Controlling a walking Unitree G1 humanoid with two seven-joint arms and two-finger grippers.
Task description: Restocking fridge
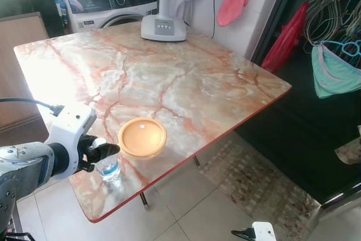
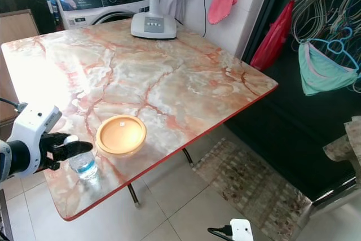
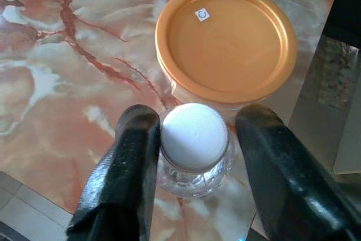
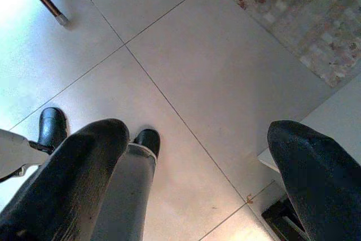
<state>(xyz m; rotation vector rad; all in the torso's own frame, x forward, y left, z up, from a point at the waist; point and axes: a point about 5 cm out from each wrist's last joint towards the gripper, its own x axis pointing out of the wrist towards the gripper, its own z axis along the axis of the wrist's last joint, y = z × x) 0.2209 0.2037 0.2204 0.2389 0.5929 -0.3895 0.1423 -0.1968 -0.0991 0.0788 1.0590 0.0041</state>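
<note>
The white cap (image 3: 194, 137) is flush over the bottle's neck, so the water bottle (image 1: 109, 169) will stay attached and come along below the cap when I lift and carry it.
A small clear water bottle (image 1: 109, 169) with a white cap (image 3: 194, 135) stands near the front corner of the marble table (image 1: 169, 77). Beside it sits a round container with an orange lid (image 1: 142, 136). My left gripper (image 3: 194, 156) is open around the bottle's top: one finger (image 3: 127, 167) touches the cap's side, the other finger (image 3: 282, 167) stands a little apart. My right gripper (image 4: 197, 184) hangs low with its fingers spread wide over the tiled floor, nothing between them.
A fan base (image 1: 163, 27) stands at the table's far edge, with a washing machine (image 1: 110, 4) behind it. Clothes and hangers (image 1: 333, 55) hang at the right. A patterned mat (image 1: 254, 179) lies on the floor by the table's right side.
</note>
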